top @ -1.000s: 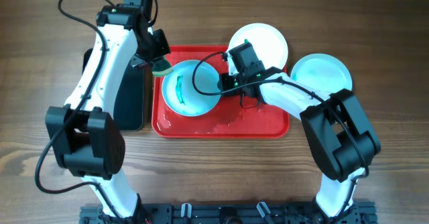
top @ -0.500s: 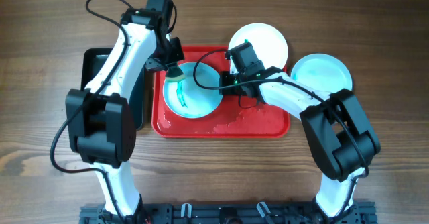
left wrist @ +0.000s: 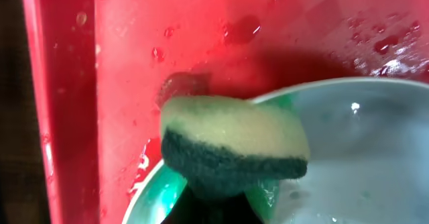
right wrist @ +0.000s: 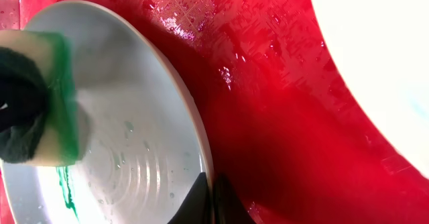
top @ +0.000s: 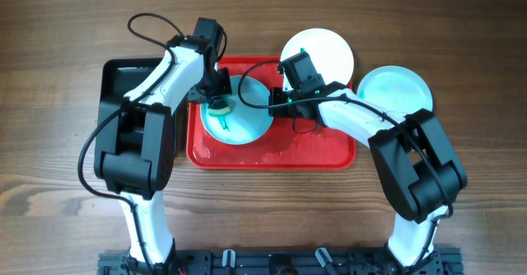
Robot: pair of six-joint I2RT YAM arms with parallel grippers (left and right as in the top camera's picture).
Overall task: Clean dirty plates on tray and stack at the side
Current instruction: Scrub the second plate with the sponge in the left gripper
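Observation:
The sponge hangs over the plate's rim and teal-green scribble is still inside, so next my left gripper wipes back across the plate's middle toward my right gripper.
A pale aqua plate with a teal-green scribble lies on the red tray. My left gripper is shut on a yellow-and-green sponge and holds it over the plate's left part. In the left wrist view the sponge sits over the plate's rim. My right gripper is shut on the plate's right rim. In the right wrist view its fingers pinch the rim of the plate. A white plate and another aqua plate lie on the table.
A black tray lies left of the red tray, partly under my left arm. The red tray's floor is wet with droplets. The white plate overlaps the red tray's back rim. The aqua plate on the table is just right of the tray.
My left arm has moved right and brought the sponge from the tray's left edge onto the aqua plate. My right gripper has closed on the plate's rim.

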